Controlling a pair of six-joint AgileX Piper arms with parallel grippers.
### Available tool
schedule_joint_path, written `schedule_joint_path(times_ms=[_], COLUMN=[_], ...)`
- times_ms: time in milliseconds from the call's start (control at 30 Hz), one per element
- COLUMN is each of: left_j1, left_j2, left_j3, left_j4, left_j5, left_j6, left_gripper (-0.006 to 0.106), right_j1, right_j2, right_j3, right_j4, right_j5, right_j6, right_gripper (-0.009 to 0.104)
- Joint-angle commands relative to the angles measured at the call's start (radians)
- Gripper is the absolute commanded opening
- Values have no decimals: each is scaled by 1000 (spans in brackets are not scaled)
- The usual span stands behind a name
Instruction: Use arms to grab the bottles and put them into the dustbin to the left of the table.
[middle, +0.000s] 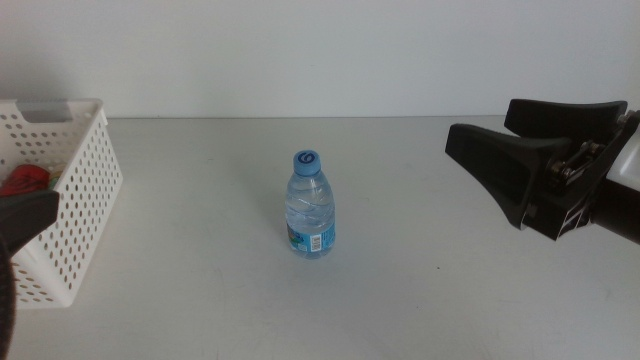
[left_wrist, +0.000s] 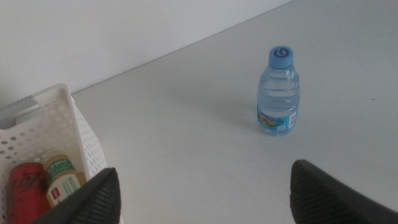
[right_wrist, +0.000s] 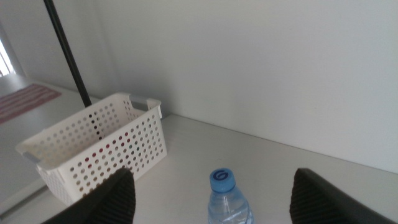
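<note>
Next, I take the water bottle (middle: 311, 212) with my left gripper and keep my right gripper clear, because the dustbin (middle: 78, 215) is next to my left gripper and far across from my right gripper.
A small clear water bottle (middle: 311, 205) with a blue cap stands upright mid-table, held by nothing. The white perforated basket (middle: 70, 190) sits at the left. Inside it the left wrist view shows a red can (left_wrist: 25, 193) and a pale-yellow bottle (left_wrist: 62, 180) with a grey cap. My right gripper (middle: 480, 122) hovers open at the right, well clear of the water bottle (right_wrist: 225, 198), which shows between its jaws. My left gripper (left_wrist: 204, 169) is open and empty beside the basket (left_wrist: 59, 118), far from the water bottle (left_wrist: 279, 93).
The pale table (middle: 420, 290) stretches back to a white wall. A thin black pole (right_wrist: 65, 50) rises behind the basket (right_wrist: 99, 146) in the right wrist view. A dark part of the left arm (middle: 28, 215) overlaps the basket's front.
</note>
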Motion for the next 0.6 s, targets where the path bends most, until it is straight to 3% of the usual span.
schedule_joint_path(times_ms=[0,100,233,300,333,400,567], left_j1=[-7,-7,-7,-7,-7,-7,-7], left_j2=[3,3,3,3,3,3,3], left_j3=[-21,-21,-21,-21,-21,-21,-21], left_j4=[-11,-11,-11,-11,-11,-11,-11], left_j5=[-78,-78,-78,-78,-78,-78,-78], left_j6=[-11,-11,-11,-11,-11,-11,-11], left_gripper=[93,93,93,93,93,93,93], right_j1=[-6,6,69,95,105,114,114], right_j2=[-15,-15,-15,-15,-15,-15,-15], right_j3=[-22,-22,-39,-60,-73,-94,-108], right_j4=[190,495,1017,1178,1236,1288,1257], right_j5=[-3,35,194,272,300,336,360], right_j6=[-131,-460,-994,-1265,-1362,-1462,-1475], right_gripper=[63,63,63,63,63,63,63])
